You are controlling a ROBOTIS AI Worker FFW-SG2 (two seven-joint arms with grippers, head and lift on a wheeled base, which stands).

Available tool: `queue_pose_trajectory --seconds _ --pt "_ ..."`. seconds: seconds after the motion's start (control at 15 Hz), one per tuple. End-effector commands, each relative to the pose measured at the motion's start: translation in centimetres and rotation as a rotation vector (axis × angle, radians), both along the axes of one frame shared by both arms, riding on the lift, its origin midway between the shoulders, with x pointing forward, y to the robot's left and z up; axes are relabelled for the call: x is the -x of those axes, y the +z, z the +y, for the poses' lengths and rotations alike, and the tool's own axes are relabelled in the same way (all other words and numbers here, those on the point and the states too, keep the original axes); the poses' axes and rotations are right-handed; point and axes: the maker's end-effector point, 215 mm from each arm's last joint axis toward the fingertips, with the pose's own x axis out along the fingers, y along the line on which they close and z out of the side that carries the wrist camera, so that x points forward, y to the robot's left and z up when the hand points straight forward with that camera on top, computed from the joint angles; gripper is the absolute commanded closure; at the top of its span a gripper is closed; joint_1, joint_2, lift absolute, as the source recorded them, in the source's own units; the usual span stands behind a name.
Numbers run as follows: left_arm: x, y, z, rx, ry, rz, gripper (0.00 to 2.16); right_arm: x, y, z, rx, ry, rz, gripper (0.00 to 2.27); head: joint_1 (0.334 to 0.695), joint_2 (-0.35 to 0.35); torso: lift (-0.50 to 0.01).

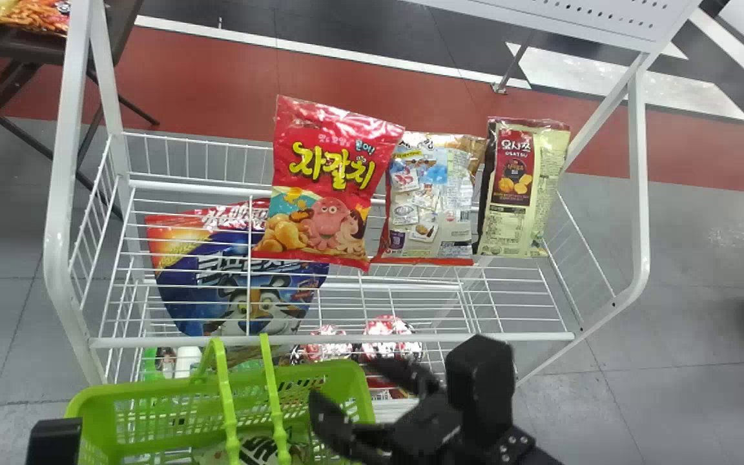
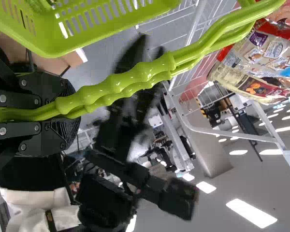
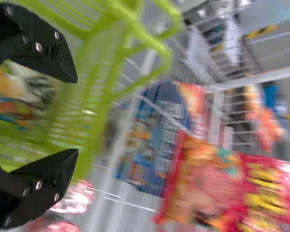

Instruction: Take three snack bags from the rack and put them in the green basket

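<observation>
My gripper will lift the red bag away, and the blue bag (image 1: 210,288) will stay where it is, because it is under white wires (image 1: 249,272) that run across its front.
At the bottom left of the head view is part of my left gripper (image 1: 54,442); in the left wrist view the left gripper (image 2: 63,108) is shut on the green basket's (image 2: 106,29) handles. My right gripper (image 1: 343,380), fingers apart and empty, is over the right side of the green basket (image 1: 352,374); the right wrist view shows this right gripper (image 3: 76,116) open too. A bag (image 1: 259,449) lies inside the basket. On the rack stand a red bag (image 1: 333,187), a pale bag (image 1: 433,200) and a yellow bag (image 1: 520,194). A blue bag (image 1: 236,278) leans at the left.
The rack's white front rail (image 1: 411,338) runs just behind the basket. Red-and-white packages (image 1: 391,336) lie on a lower level. A white post (image 1: 62,194) rises at the left, another upright (image 1: 638,194) at the right. A dark table (image 1: 17,48) stands at the back left.
</observation>
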Motion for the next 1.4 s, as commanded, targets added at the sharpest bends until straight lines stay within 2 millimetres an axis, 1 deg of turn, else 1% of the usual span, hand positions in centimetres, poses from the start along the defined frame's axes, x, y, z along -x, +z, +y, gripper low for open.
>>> queue_pose_trajectory --seconds 0.0,0.07,0.13,0.27,0.33,0.4,0.47,0.6,0.67,0.73,0.8,0.87,0.93,1.0,1.07,1.13,1.2,1.33 --pt "0.7 0.0 -0.6 0.001 -0.021 0.001 2.12 -4.5 4.4 -0.3 -0.018 -0.042 -0.206 0.06 0.695 -0.350 -0.006" --pt "0.9 0.1 -0.8 0.001 -0.027 0.000 2.11 -6.1 6.2 -0.5 -0.042 -0.074 -0.268 0.06 0.695 -0.350 -0.006" --pt "1.1 0.0 -0.9 -0.002 -0.032 0.000 2.12 -7.5 7.1 -1.0 -0.045 -0.109 -0.305 0.07 0.695 -0.350 -0.006" --pt "1.3 0.0 -1.1 -0.006 -0.040 0.001 2.11 -11.2 7.6 -1.9 -0.049 -0.172 -0.342 0.07 0.695 -0.350 -0.006" --pt "1.6 -0.2 -1.2 -0.010 -0.048 0.001 2.11 -12.6 7.3 -2.3 -0.045 -0.201 -0.348 0.07 0.695 -0.350 -0.006" --pt "1.7 -0.3 -1.2 -0.017 -0.052 0.001 2.12 -14.5 7.0 -2.7 -0.039 -0.222 -0.355 0.07 0.695 -0.350 -0.006" --pt "1.7 -0.5 -1.0 -0.022 -0.052 0.002 2.12 -16.3 6.1 -2.8 -0.040 -0.234 -0.342 0.07 0.695 -0.350 -0.006" --pt "1.8 -0.6 -0.8 -0.019 -0.052 0.007 2.12 -18.5 4.3 -3.1 -0.034 -0.243 -0.290 0.07 0.695 -0.350 -0.006" --pt "1.7 -0.8 -0.6 -0.021 -0.049 0.010 2.11 -19.6 3.0 -3.0 -0.033 -0.244 -0.257 0.07 0.695 -0.350 -0.006" --pt "1.8 -0.9 -0.6 -0.021 -0.048 0.014 2.11 -20.7 2.4 -3.1 -0.037 -0.246 -0.246 0.07 0.695 -0.350 -0.006" --pt "1.9 -1.2 -0.5 -0.025 -0.051 0.020 2.12 -21.6 1.1 -3.0 -0.058 -0.237 -0.206 0.15 0.695 -0.350 -0.006" --pt "1.9 -1.2 -0.5 -0.025 -0.051 0.020 2.12 -22.3 0.1 -3.2 -0.076 -0.233 -0.170 0.30 0.695 -0.350 -0.006" --pt "1.9 -1.3 -0.3 -0.028 -0.049 0.020 2.12 -22.5 -0.4 -2.8 -0.089 -0.215 -0.154 0.48 0.695 -0.350 -0.006" --pt "1.9 -1.3 -0.3 -0.031 -0.049 0.020 2.12 -22.4 -0.4 -2.3 -0.104 -0.189 -0.151 0.84 0.695 -0.350 -0.006" --pt "1.9 -1.4 -0.3 -0.032 -0.052 0.022 2.12 -22.6 -0.2 -2.1 -0.110 -0.177 -0.151 1.73 0.695 -0.350 -0.006" --pt "1.8 -1.3 -0.3 -0.031 -0.052 0.020 2.12 -22.6 0.3 -1.8 -0.120 -0.160 -0.162 2.09 0.695 -0.344 -0.006" --pt "1.7 -1.4 -0.3 -0.035 -0.052 0.021 2.12 -22.4 0.4 -1.7 -0.129 -0.146 -0.166 2.15 0.695 -0.341 -0.006" --pt "1.5 -1.4 -0.3 -0.036 -0.052 0.018 2.11 -21.5 1.5 -1.6 -0.135 -0.138 -0.195 2.22 0.695 -0.333 -0.006"
